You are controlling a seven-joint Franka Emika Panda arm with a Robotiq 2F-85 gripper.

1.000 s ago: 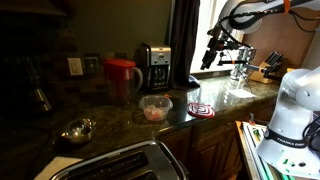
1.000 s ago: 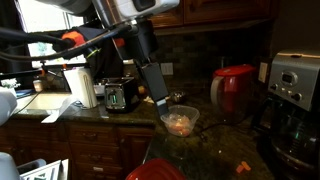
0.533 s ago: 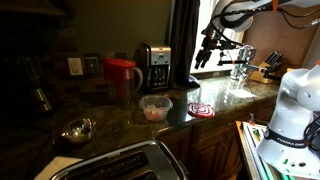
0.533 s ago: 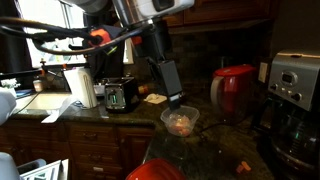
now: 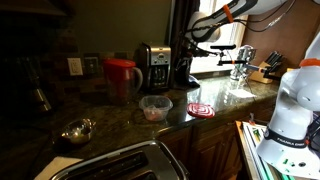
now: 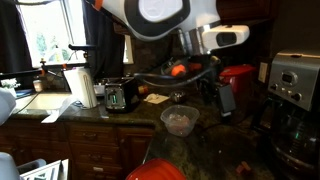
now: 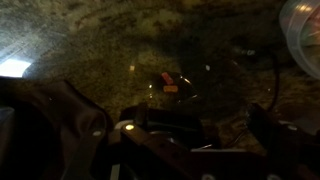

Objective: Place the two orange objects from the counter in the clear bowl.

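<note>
The small orange object point(image 7: 170, 89) is straight ahead of the middle of my gripper's open fingers, with a reddish bit touching it. I should keep going down until the fingers are on both sides of the orange object, then close them.
The clear bowl point(image 5: 155, 106) stands on the dark speckled counter point(image 5: 120, 118) in both exterior views, with something pale orange in it point(image 6: 180, 122). My gripper point(image 6: 226, 98) hangs above the counter by the coffee maker, on the far side of the bowl from the red pitcher point(image 6: 236, 86). In the wrist view its fingers point(image 7: 200, 132) stand apart with nothing between them. A small orange object point(image 7: 170, 88) lies on the counter ahead of them, with a reddish bit touching it. The bowl's rim point(image 7: 303, 35) shows at the top right. An orange piece point(image 6: 243, 167) lies near the counter's back.
A coffee maker point(image 5: 153, 66) and the red pitcher point(image 5: 121, 78) stand behind the bowl. A metal bowl point(image 5: 77, 130), a red round mat point(image 5: 201, 109) and a toaster point(image 6: 123, 95) are on the counter. A paper towel roll point(image 6: 78, 88) stands by the sink side.
The arm has swung from the window side towards the coffee maker, and the gripper now hangs lower. The bowl has not moved.
</note>
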